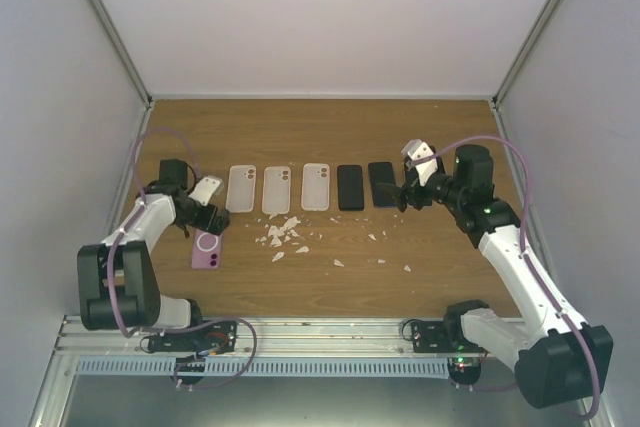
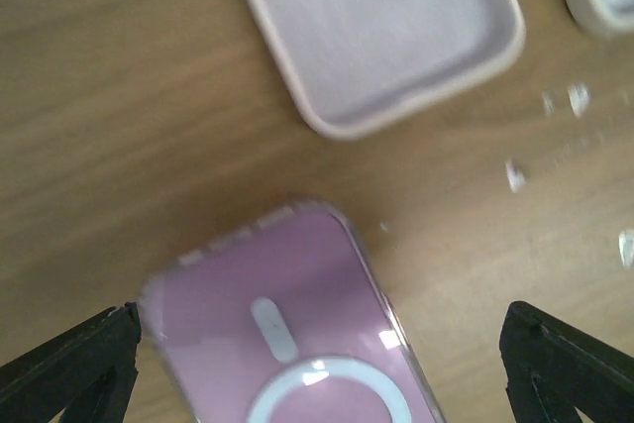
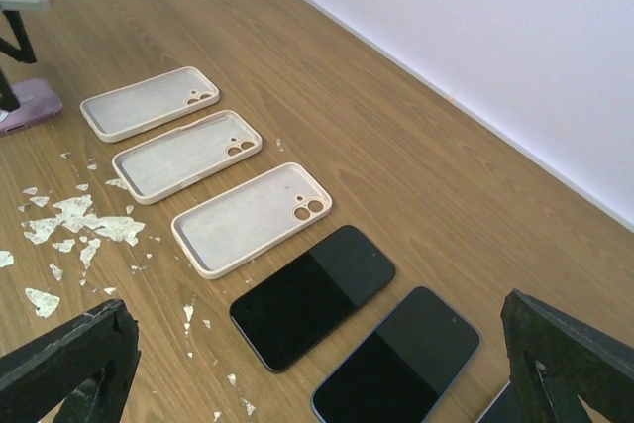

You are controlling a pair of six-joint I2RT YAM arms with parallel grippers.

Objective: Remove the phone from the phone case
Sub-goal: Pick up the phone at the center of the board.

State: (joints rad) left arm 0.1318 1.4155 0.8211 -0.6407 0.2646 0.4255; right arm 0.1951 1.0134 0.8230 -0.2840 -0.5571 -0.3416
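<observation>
Next, I grip the pink phone [image 1: 206, 251] by its sides with my left gripper, bring it next to the white flakes and turn it toward my right gripper, because it lies far from my right gripper.
A pink phone [image 1: 207, 249] in a clear case with a white ring lies back up on the wooden table, at the left. In the left wrist view the phone [image 2: 287, 324] sits flat between the spread black fingertips [image 2: 89, 354]. My left gripper [image 1: 205, 222] hovers just over its far end, open, and nothing is gripped. My right gripper [image 1: 405, 192] is open at the right end of the row, above three bare black phones [image 3: 313, 294] [image 3: 396, 359]; it holds nothing.
Three empty white cases [image 1: 241, 188] [image 1: 276, 190] [image 1: 315, 186] lie in a row, then three black phones [image 1: 350, 187] [image 1: 381, 184]. White flakes [image 1: 283, 234] are scattered in front of the cases. Enclosure walls close in the left, right and back.
</observation>
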